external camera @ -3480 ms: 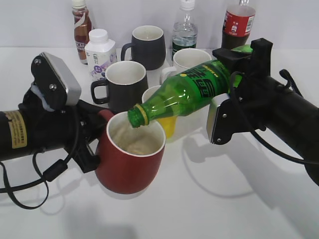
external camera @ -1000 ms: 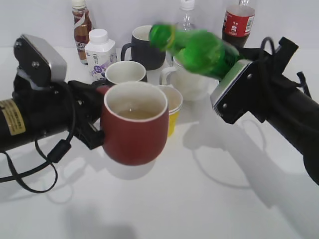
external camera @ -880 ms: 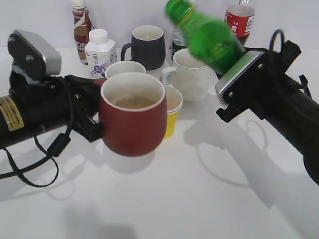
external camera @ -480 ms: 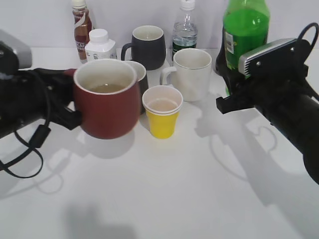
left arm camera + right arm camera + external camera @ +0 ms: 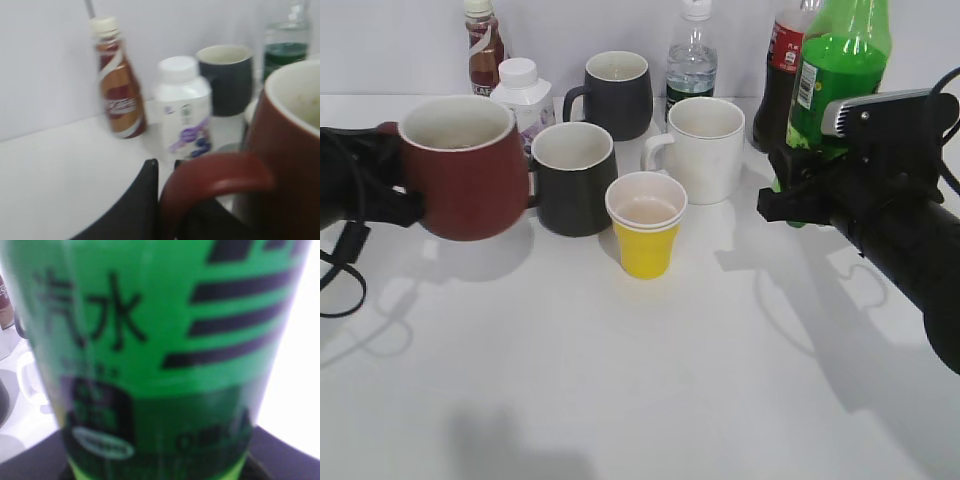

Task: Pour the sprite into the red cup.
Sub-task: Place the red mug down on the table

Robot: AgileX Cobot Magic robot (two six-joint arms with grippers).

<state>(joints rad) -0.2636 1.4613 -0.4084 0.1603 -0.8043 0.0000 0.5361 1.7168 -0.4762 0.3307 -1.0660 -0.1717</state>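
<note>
The red cup [image 5: 470, 180] is upright and has clear space [image 5: 440, 262] under it, so my left gripper should continue to move it down until the cup's base sits flat, and then let go of the cup's handle.
The sprite [image 5: 840, 80], a tall green bottle, stands upright at the back right, held low down by my right gripper [image 5: 800, 190]. It fills the right wrist view [image 5: 150, 340], where the fingers show at the bottom on both sides of it. The red cup [image 5: 460, 165] is at the left, upright, held by its handle in my left gripper [image 5: 390, 190]. The left wrist view shows the red handle [image 5: 215, 172] pressed against a black finger [image 5: 147, 200], with the cup at the right.
A black mug [image 5: 572, 175], a white mug [image 5: 703, 145] and a yellow paper cup [image 5: 646, 225] stand mid-table. Another black mug [image 5: 617, 92], a cola bottle [image 5: 782, 80], a clear bottle [image 5: 691, 60], a white bottle [image 5: 520, 90] and a brown bottle [image 5: 483, 45] stand behind.
The sprite went from tipped over the red cup to upright and moved right and back. The red cup moved left and away from the bottle.
</note>
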